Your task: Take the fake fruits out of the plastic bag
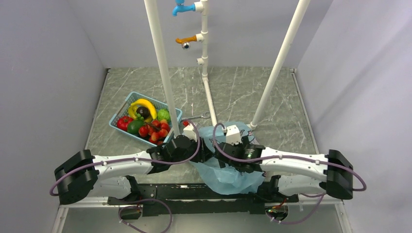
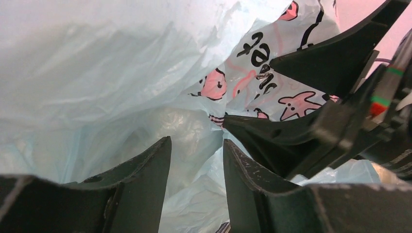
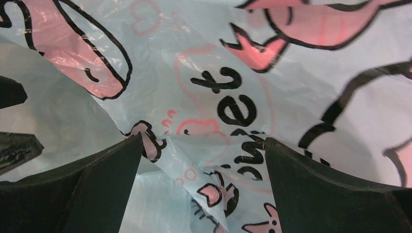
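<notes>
Next, I close my right gripper on the bag's printed edge (image 3: pixel 156 148) and pull it back first, because loose plastic bag film (image 2: pixel 187 126) hangs in front of my left gripper.
The plastic bag (image 1: pixel 233 182), thin light-blue film with pink prints and black lettering, lies crumpled at the near middle between both arms. My left gripper (image 2: pixel 197 141) is open inside its folds, with bag film (image 2: pixel 97 73) showing past the fingers. My right gripper (image 3: pixel 203 138) is wide open, and a loose fold of the bag (image 3: pixel 291 97) hangs between its fingers. They face each other closely; the right fingers (image 2: pixel 311 63) show in the left wrist view. No fruit shows inside the bag. Fake fruits, red pieces (image 1: pixel 154 131) and a dark green one (image 1: pixel 135 127), lie in the blue basket (image 1: pixel 127 104).
The basket at mid left also holds yellow bananas (image 1: pixel 144 104). A wrench (image 1: pixel 185 123) lies just beside its right corner. White poles (image 1: pixel 163 68) (image 1: pixel 279 63) and a pipe with blue and orange taps (image 1: pixel 204 48) rise from the table. Grey walls close both sides.
</notes>
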Robot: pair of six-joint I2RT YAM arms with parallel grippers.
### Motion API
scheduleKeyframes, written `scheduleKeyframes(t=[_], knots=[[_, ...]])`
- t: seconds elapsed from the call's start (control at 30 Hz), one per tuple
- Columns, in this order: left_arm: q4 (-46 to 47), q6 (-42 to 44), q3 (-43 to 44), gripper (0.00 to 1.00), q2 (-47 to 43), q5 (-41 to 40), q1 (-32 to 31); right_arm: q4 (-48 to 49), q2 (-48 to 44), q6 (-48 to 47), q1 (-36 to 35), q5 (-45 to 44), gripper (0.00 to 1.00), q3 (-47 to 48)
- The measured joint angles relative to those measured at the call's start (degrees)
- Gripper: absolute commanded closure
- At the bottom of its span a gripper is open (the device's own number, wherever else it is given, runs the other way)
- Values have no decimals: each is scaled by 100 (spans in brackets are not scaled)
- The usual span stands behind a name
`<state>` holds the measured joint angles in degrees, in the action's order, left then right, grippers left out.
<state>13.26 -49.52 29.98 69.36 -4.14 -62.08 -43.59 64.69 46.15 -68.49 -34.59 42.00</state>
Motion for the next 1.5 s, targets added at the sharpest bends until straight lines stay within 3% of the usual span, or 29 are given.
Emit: scheduleKeyframes(t=[0.33, 0.4, 0.47, 0.5, 0.67, 0.7, 0.73, 0.93, 1.07, 1.3, 1.5], knots=[[-28, -125, -302, 37, -125, -142, 2, 249, 1329, -236, -649, -789, 4, 367], [22, -188, -422, 34, -162, -282, 44, 57, 1657, -9, -704, -1128, 16, 509], [70, -249, -568, 34, -219, -358, 76, -94, 1985, 212, -719, -1486, 47, 662], [83, -269, -621, 34, -240, -339, 57, -153, 2129, 321, -697, -1655, 57, 745], [105, -295, -726, 33, -319, -273, -11, 400, 2020, 107, -660, -1934, 71, 719], [107, -293, -726, 33, -345, -273, -11, 693, 1805, -103, -660, -1891, 82, 597], [107, -293, -728, 33, -378, -273, -9, 1034, 1528, -339, -658, -1801, 100, 433], [109, -280, -728, 36, -479, -216, -11, 2791, -13, -1628, -535, -892, 100, -496], [105, -243, -726, 39, -479, -205, -48, 3558, -433, -2271, -284, 105, 100, -726], [-164, -59, -529, 44, -446, -428, -319, 4301, -839, -2649, 26, 2013, 100, -962], [-472, 61, -87, 36, -223, -859, -658, 4487, -1714, -2527, 439, 2986, 100, -1574]])
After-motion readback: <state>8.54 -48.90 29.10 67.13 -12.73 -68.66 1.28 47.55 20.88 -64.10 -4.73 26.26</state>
